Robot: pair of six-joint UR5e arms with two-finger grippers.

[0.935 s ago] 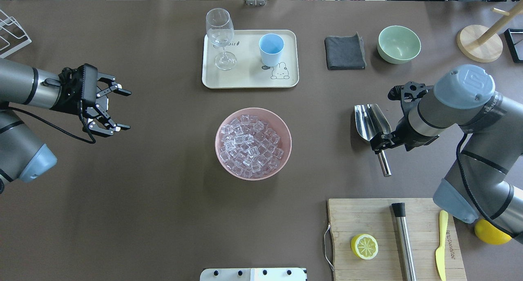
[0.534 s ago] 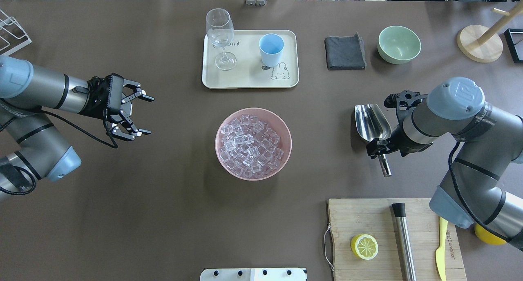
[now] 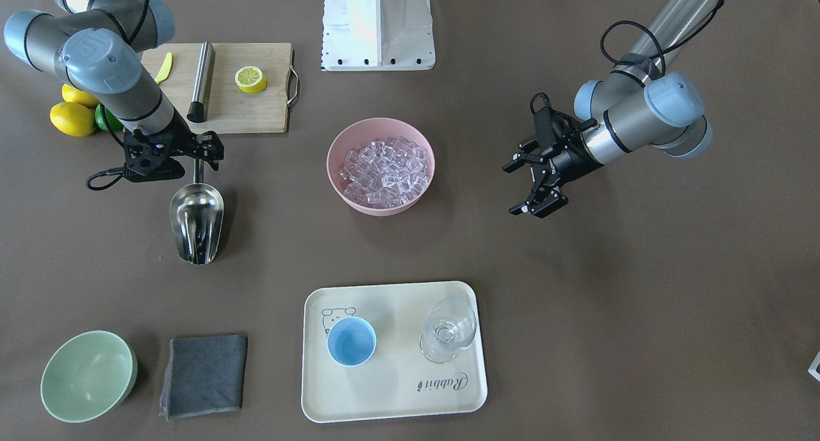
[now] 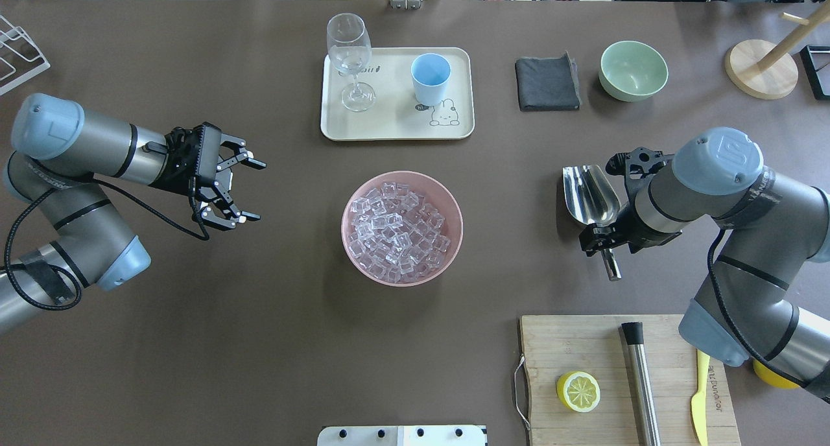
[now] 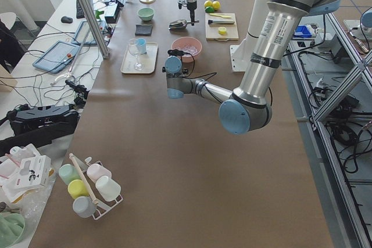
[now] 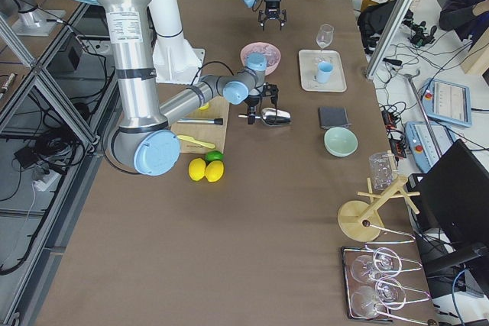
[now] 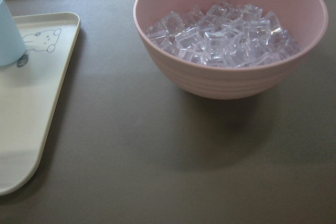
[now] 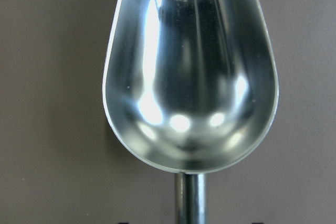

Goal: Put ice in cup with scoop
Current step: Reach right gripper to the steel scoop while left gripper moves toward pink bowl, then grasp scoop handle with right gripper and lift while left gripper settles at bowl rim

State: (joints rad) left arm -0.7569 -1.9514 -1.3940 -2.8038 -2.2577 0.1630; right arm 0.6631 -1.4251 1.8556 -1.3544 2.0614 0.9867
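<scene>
The pink bowl (image 3: 380, 166) stands free and away from the robot's left gripper, so I expect the bowl to slide along when the robot pushes the steel scoop into the ice.
The ice (image 4: 397, 229) fills a pink bowl (image 4: 458, 238) at the table's middle and also shows in the left wrist view (image 7: 226, 35). The light-blue cup (image 4: 430, 76) stands upright and empty on a cream tray (image 4: 389, 125) behind the bowl. The steel scoop (image 4: 589, 193) lies on the table right of the bowl, trough empty (image 8: 189, 72). My right gripper (image 4: 602, 238) is open, low over the scoop's rod handle, its jaws on either side of it. My left gripper (image 4: 253, 190) is open and empty, left of the bowl, pointing at it.
A wine glass (image 4: 350, 57) stands on the tray beside the cup. A grey cloth (image 4: 548, 83) and pale green bowl (image 4: 633, 70) sit at the back right. A cutting board (image 4: 551, 349) at the front right holds a lemon half, a steel cylinder (image 4: 640, 381) and a yellow knife.
My left arm has moved right, toward the pink bowl, gripper still open. My right gripper has shifted slightly over the scoop's handle. The scoop has not moved.
</scene>
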